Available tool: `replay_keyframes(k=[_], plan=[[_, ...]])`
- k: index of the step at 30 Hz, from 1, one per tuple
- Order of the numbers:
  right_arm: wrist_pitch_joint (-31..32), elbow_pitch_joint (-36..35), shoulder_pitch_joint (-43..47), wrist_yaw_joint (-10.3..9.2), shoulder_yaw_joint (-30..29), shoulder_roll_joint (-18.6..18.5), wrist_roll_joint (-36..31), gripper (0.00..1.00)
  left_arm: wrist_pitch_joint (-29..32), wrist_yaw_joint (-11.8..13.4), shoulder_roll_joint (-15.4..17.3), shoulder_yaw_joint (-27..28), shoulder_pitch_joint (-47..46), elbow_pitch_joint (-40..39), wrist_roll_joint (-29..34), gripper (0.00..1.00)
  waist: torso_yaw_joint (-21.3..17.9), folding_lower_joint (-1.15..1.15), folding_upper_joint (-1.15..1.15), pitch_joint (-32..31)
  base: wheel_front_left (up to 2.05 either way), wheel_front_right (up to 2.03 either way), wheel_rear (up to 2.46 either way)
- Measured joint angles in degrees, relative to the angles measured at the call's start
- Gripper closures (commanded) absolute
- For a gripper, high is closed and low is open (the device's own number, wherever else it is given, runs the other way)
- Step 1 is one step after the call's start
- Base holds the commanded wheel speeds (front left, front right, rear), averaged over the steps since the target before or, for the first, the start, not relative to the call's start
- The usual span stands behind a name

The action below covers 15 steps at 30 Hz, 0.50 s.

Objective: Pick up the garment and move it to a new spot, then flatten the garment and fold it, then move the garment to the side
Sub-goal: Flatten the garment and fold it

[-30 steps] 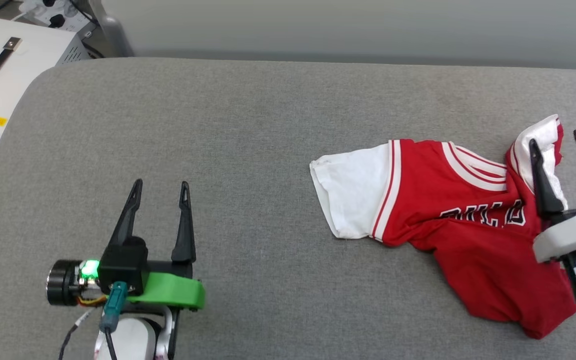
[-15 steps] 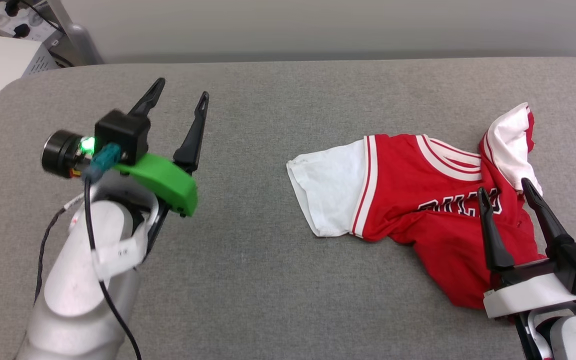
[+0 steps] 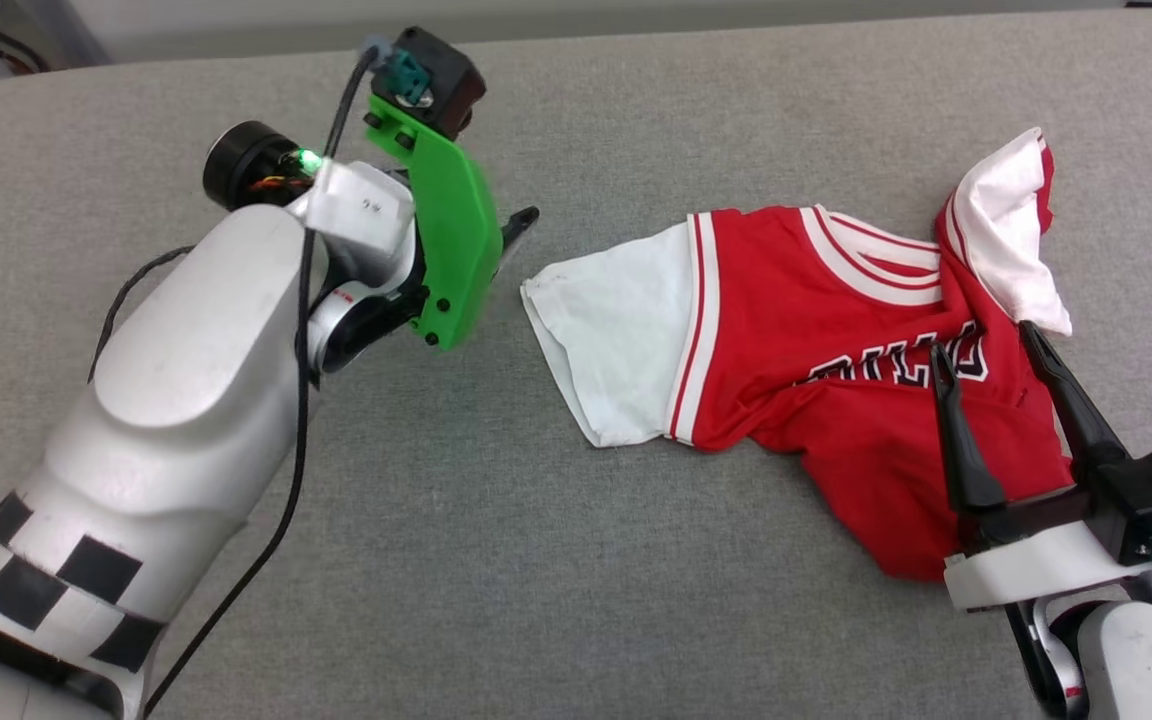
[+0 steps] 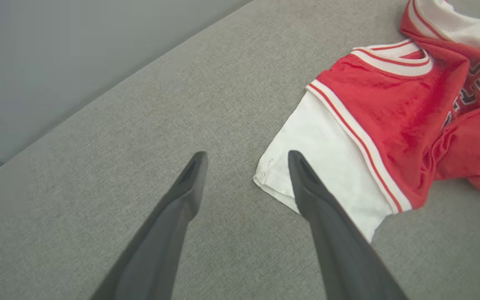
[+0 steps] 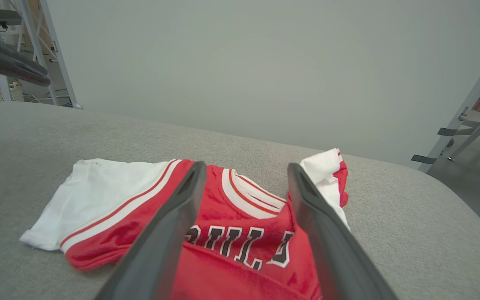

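Note:
The collar (image 3: 874,266) goes out of sight into a crease (image 3: 952,266) next to the bunched white sleeve. The collar's hidden end should open up when I pull that sleeve.
The garment (image 3: 836,330) is a crumpled red jersey with white sleeves, lying on the right half of the grey padded table (image 3: 576,560). It also shows in the wrist views, garment (image 4: 390,108) and garment (image 5: 98,187). My left gripper (image 4: 246,155) is open and points down at the free corner of the near white sleeve (image 3: 616,330). One of its fingertips (image 3: 524,218) shows past the green mount, just left of that sleeve. My right gripper (image 3: 983,340) is open above the lettered red chest, holding nothing; its jaws frame the collar in the right wrist view, right gripper (image 5: 246,166).
The grey table runs wide to the left and front of the garment. A wall rises behind its far edge (image 5: 240,135). Metal frame legs (image 5: 473,100) stand off the right end, and a rack (image 5: 36,41) stands off the left end.
The camera has shifted. My left arm has lifted from the front left and swung over to the white sleeve. My right gripper has drawn back from the far sleeve to over the chest.

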Motion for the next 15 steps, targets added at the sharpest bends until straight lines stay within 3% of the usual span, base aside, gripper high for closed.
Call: replay_keyframes(k=[6, 15], plan=[[0.0, -0.1, -2.4, 0.0, 0.7, 0.2, -0.5, 0.0, 5.7, 0.0, -0.2, -9.9, -6.4, 5.0, -2.7, 0.0, -2.0, 0.0, 0.0, 3.5, 0.0, 0.0, 0.0], [0.0, -0.2, -5.3, 0.0, 1.4, 0.9, -0.6, 0.0, 5.6, 0.0, -1.0, -22.7, -10.6, 13.0, -5.1, 0.0, -4.7, 0.0, 0.0, 8.4, 0.0, 0.0, 0.0]])
